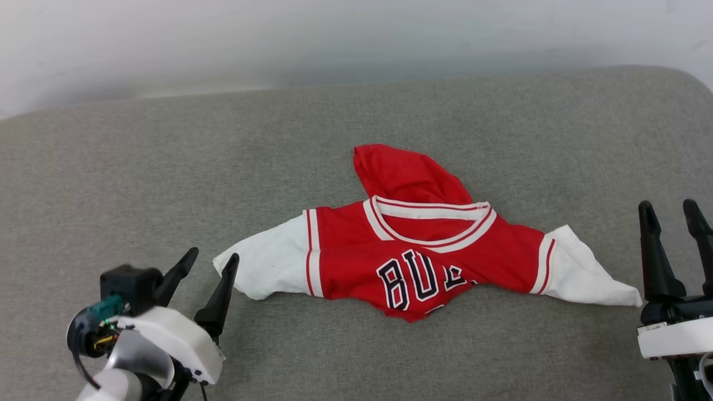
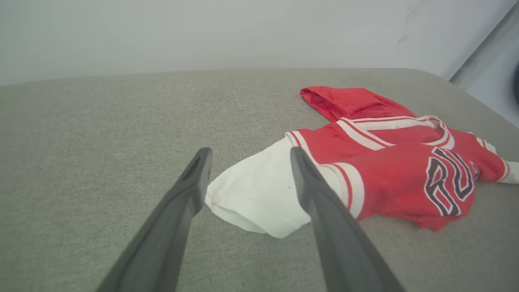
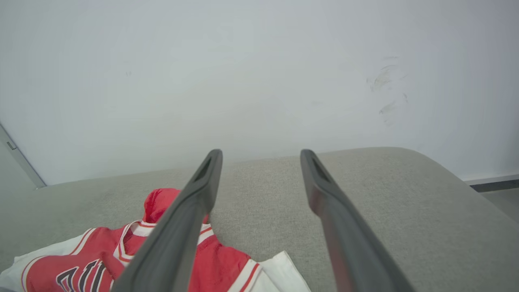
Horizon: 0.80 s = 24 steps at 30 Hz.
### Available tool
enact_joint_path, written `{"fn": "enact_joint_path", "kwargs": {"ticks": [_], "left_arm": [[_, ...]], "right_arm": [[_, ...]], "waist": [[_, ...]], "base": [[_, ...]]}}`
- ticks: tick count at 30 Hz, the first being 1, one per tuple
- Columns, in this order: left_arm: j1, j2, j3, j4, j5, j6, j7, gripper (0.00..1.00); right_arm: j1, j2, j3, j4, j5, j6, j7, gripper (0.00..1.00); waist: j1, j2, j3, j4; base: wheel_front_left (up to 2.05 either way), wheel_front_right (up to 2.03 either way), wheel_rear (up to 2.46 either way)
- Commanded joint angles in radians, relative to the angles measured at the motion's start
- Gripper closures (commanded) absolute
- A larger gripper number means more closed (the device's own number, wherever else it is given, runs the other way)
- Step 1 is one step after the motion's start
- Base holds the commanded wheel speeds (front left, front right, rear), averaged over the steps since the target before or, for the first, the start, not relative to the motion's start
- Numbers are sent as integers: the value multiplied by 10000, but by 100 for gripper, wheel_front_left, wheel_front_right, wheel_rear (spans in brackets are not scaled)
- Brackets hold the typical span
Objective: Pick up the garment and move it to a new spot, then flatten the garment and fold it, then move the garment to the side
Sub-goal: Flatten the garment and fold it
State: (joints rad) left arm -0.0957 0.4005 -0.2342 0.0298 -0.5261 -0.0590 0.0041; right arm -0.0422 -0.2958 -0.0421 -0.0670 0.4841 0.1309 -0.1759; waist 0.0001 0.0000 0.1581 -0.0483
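Note:
I expect the garment's tucked body [image 1: 411,294] to drop down and show more when I lift the garment, because the black lettering breaks off at the garment's folded lower edge.
The garment [image 1: 415,250], a red jersey with white sleeves and partly hidden black lettering, lies crumpled on the grey cushioned surface [image 1: 139,167], its lower part bunched under and a red flap sticking up behind the collar. My left gripper [image 1: 214,259] is open just left of the white left sleeve tip, nothing between its fingers. In the left wrist view the garment [image 2: 389,170] lies ahead and right of the open left gripper [image 2: 249,152]. My right gripper [image 1: 668,206] stands open right of the right sleeve tip. The right wrist view has the garment [image 3: 97,263] at lower left of the right gripper [image 3: 261,152].
A pale wall [image 1: 334,39] runs behind the grey surface. The surface's rounded far right corner [image 3: 446,170] drops off toward a floor strip. Bare grey fabric stretches to the left of and behind the garment.

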Motion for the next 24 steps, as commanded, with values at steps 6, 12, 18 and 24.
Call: {"fn": "enact_joint_path", "kwargs": {"ticks": [6, 12, 18, 24], "left_arm": [[-733, 842, -151, -25, -311, 167, 2659, 0], [-1253, 1295, 132, -420, -1114, 553, 4827, 0], [-1315, 1675, 241, -725, -1318, 816, 5786, 0], [-782, 1983, -161, -571, -1436, 1059, 7081, 0]], "right_arm": [[-113, 477, -98, -376, -169, -3, -550, 0], [-299, 719, 4, -392, -338, -3, -677, 0], [-428, 777, 140, -284, -341, -3, -757, 0], [-563, 849, 374, -179, -417, -3, -836, 0]], "waist": [[-1, 0, 794, -514], [-1, 0, 1451, -877], [-1, 0, 1857, -1070], [-1, 0, 2205, -1274]], "base": [[0, 0, 0], [0, 0, 0], [0, 0, 0], [0, 0, 0]]}}
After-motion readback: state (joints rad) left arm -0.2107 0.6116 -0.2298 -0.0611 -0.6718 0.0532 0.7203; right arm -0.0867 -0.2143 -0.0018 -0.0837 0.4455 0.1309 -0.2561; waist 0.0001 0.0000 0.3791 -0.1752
